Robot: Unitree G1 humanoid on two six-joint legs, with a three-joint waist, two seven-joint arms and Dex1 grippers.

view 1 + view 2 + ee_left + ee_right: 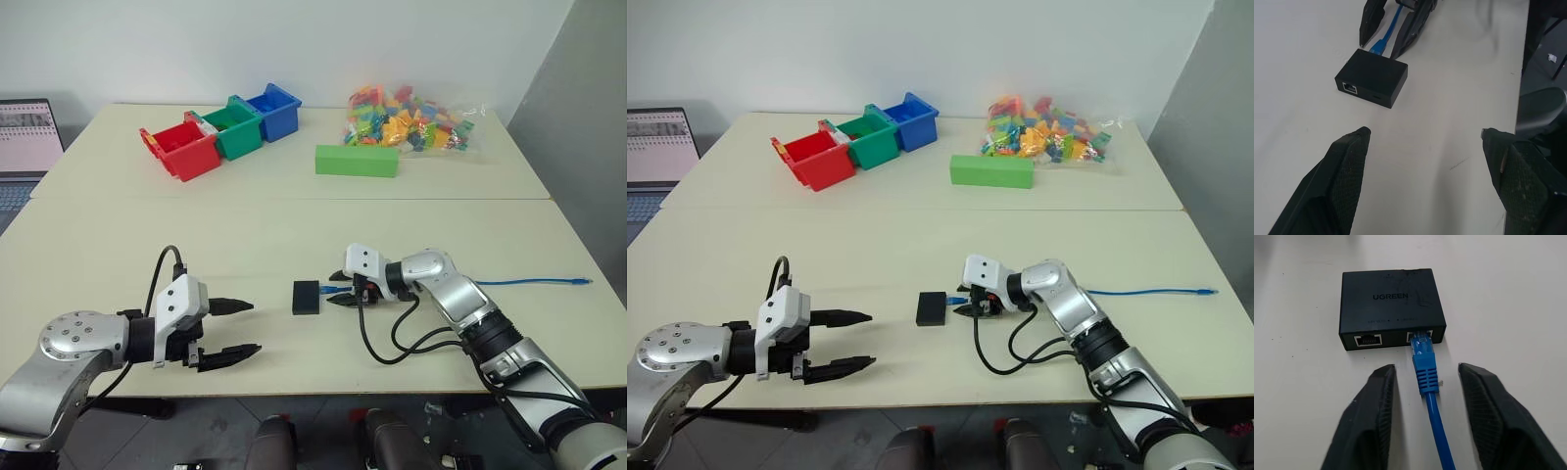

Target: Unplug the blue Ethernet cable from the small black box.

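My gripper is going to set the small black box (306, 298) down on edge. The box will stay standing on the narrow side (1398, 87), because that side is flat and square-edged.
The small black box (306, 297) lies flat on the near table, between my two grippers. The blue Ethernet cable (1424, 363) is plugged into one of the two ports on the box's side (1391, 298). From there it runs under my right wrist and out across the table to the right (534, 282). My right gripper (335, 291) points at the box with its fingers (1374, 406) on either side of the plug, a gap on each side, touching nothing. My left gripper (255, 326) hovers open a short way left of the box (1371, 77), holding nothing.
Red (184, 147), green (235, 127) and blue (275, 110) bins stand at the back left. A green block (357, 161) and a bag of coloured bricks (407, 119) lie at the back right. A laptop (27, 137) sits at far left. A black robot cable (392, 348) loops beside my right arm.
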